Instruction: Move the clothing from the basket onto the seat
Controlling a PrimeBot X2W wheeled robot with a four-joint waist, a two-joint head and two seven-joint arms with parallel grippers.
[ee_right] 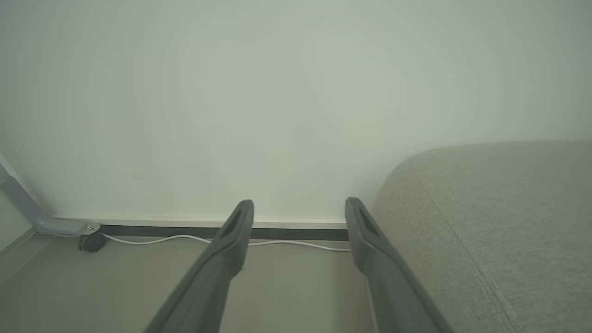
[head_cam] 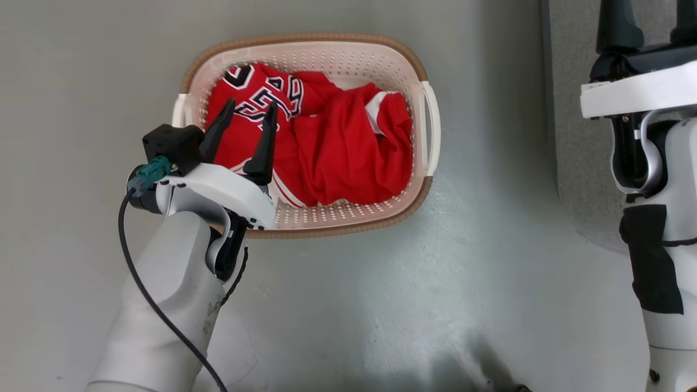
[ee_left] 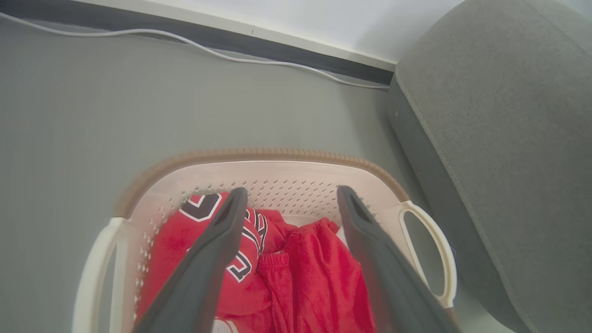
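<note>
A gathered waistband (ee_left: 274, 260) is resting against the numbered garment, so the red cloth (head_cam: 349, 147) will rise by itself as I lift it, leaving that garment behind.
Red clothing (head_cam: 332, 147) with black-white numbers lies heaped in the cream basket (head_cam: 337, 54) on the grey floor. My left gripper (head_cam: 250, 111) hovers open over the basket's left part, fingertips above the numbered garment, nothing between them. In the left wrist view the clothing (ee_left: 305, 277) shows between the open left gripper (ee_left: 291, 196), with the basket rim (ee_left: 259, 155) beyond. The grey seat (ee_left: 508, 138) stands to the basket's right. My right gripper (ee_right: 298, 208) is open and empty, held up beside the seat (ee_right: 499, 222); in the head view the right gripper (head_cam: 650, 22) sits at the top right.
A white cable (ee_left: 194, 46) runs along the dark skirting at the wall. A grey stand leg with a caster (ee_right: 90, 240) rests at the wall's left. Bare floor (head_cam: 381, 305) spreads around the basket.
</note>
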